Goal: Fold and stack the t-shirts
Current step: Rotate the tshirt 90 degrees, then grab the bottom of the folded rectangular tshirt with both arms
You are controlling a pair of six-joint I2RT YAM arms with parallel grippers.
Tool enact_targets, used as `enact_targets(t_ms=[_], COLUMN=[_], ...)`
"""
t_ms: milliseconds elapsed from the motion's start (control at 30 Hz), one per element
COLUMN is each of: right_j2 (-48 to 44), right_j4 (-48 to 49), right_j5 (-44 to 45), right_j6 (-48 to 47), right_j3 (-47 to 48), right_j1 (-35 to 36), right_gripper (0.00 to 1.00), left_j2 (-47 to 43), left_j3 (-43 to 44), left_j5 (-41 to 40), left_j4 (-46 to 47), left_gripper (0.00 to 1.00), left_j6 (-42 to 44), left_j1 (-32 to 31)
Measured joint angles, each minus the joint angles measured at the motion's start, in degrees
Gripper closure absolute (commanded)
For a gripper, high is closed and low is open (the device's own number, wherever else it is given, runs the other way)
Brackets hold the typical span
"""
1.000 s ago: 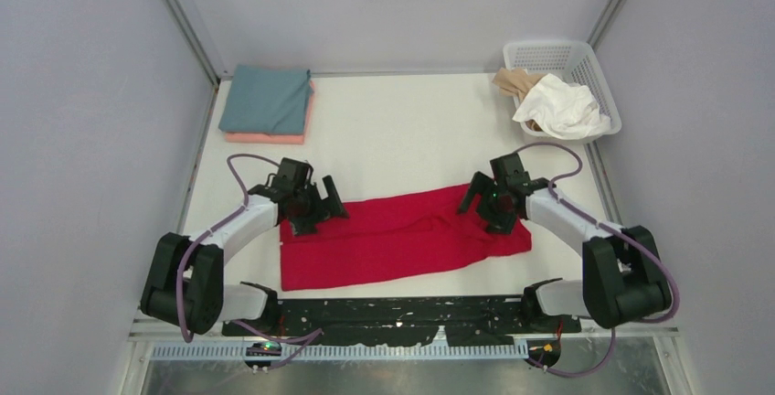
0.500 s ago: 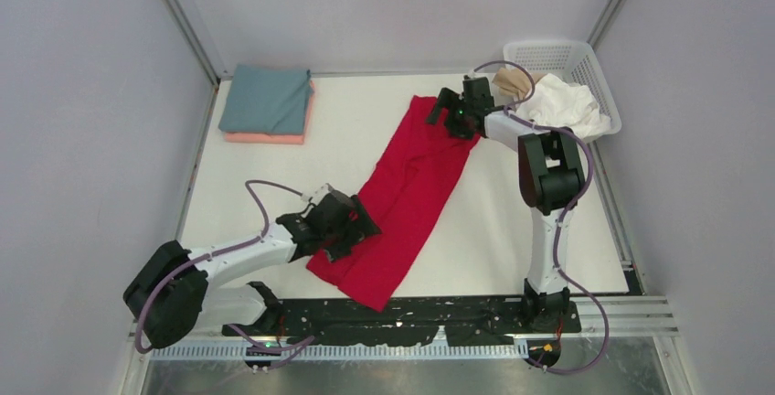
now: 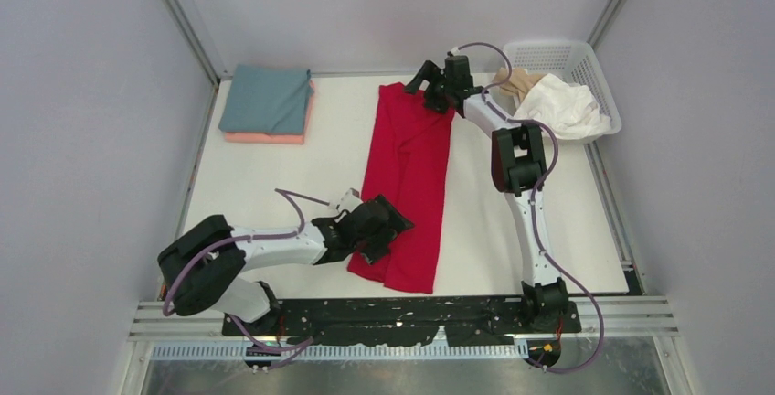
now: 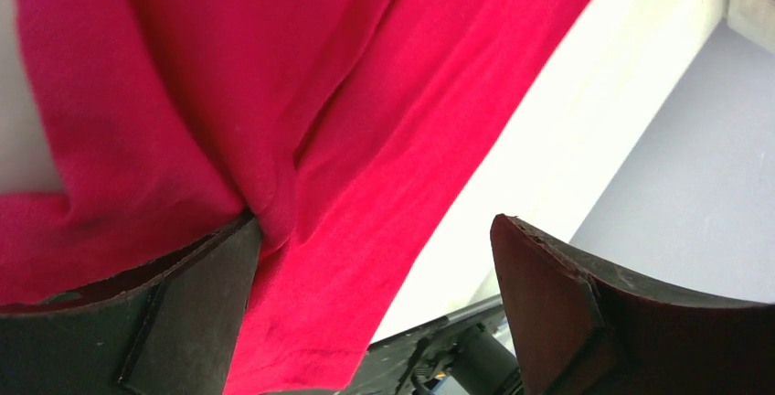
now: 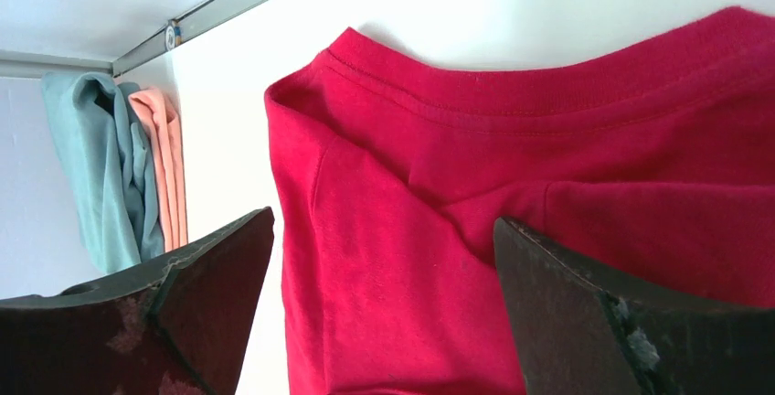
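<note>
I can see the red t-shirt lying limp with soft creases (image 3: 399, 146), so its near end (image 3: 411, 278) will fold back over and its far end will stay in place when I lift.
The bright red t-shirt (image 3: 407, 185) lies as a long folded strip running from the far middle of the table toward the near edge. My left gripper (image 3: 384, 230) rests on its near end, jaws wide open, with red cloth (image 4: 274, 93) under and between the fingers (image 4: 373, 230). My right gripper (image 3: 429, 84) is stretched out to the far end, open over the collar (image 5: 548, 75), its jaws (image 5: 384, 221) straddling the cloth. A folded grey-teal t-shirt (image 3: 267, 100) sits on a folded salmon pink one (image 3: 265, 138) at the far left. White (image 3: 567, 107) and beige (image 3: 516, 80) t-shirts lie crumpled in the basket.
The white lattice basket (image 3: 589, 61) stands at the far right corner. Metal frame posts and grey walls close in the table on the left, right and back. The black base rail (image 3: 402, 317) runs along the near edge.
The red t-shirt has swung from lying crosswise to lying lengthwise. My right gripper moved to the far edge with one end; my left gripper moved near and rightward with the other.
</note>
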Motion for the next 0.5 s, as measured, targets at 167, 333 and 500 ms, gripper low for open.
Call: enact_targets(t_ms=[167, 333, 500], right_j2=[3.30, -4.72, -26.08], right_j4=[-8.63, -19.80, -24.59], right_j5=[2.40, 10.60, 17.18], right_j6=[-2.54, -11.43, -18.93], right_j3=[9.97, 9.66, -1.66], right_j1=[0.94, 1.36, 1.42], right_gripper=[0.05, 0.05, 0.05], left_j2=[1.75, -11.21, -29.03], left_j3=[2.32, 4.39, 7.78], left_j5=[1.51, -2.69, -7.93], left_j4=[-0.04, -15.63, -26.23], left_gripper=[0.01, 0.00, 0.00], left_j6=[1.84, 9.33, 19.80], left_j1=[-0.94, -2.38, -2.45])
